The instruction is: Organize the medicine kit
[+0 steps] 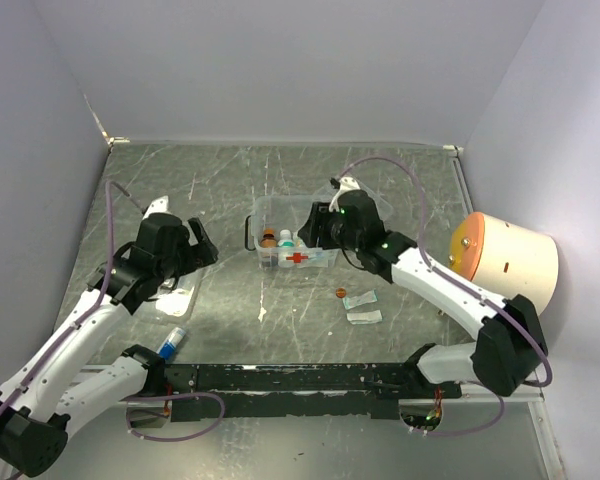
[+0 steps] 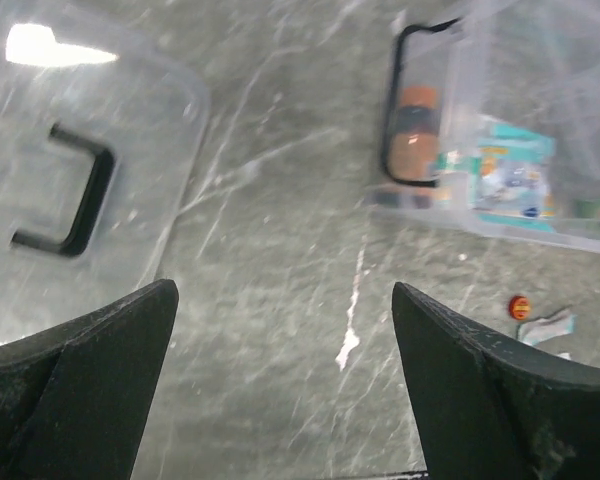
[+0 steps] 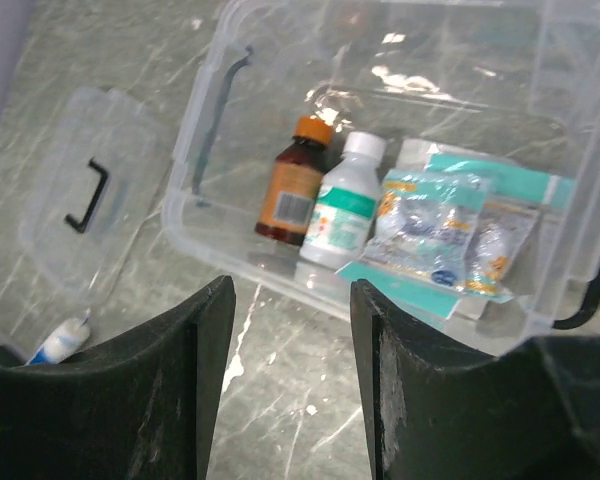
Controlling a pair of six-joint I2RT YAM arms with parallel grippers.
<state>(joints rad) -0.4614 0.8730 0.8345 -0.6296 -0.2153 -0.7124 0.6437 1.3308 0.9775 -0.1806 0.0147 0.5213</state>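
My left arm is next to the blue-and-white tube [image 1: 171, 343], which lies near the front rail, so next my left gripper moves out of the way before my right gripper takes the tube [image 3: 62, 341].
The medicine kit [image 1: 280, 210] is a clear box with a red cross, standing open mid-table. In the right wrist view the medicine kit [image 3: 460, 100] holds a brown bottle [image 3: 295, 180], a white bottle [image 3: 345, 200] and teal-edged packets [image 3: 440, 230]. My right gripper [image 3: 292, 283] hovers open just in front of its near wall, nothing between the fingers; from above the right gripper [image 1: 315, 228] sits over the box. My left gripper [image 2: 284, 287] is wide open over bare table, between the lid [image 2: 70, 190] and the kit [image 2: 520, 80]. From above, the left gripper [image 1: 195, 245] is left of the box.
The flat clear lid [image 1: 175, 300] with a black handle lies under the left arm. A blue-and-white tube [image 1: 172, 343] lies near the front rail. A small orange ball [image 1: 341, 293] and two packets [image 1: 362, 308] lie in front of the kit. A cream cylinder [image 1: 505, 258] stands at right.
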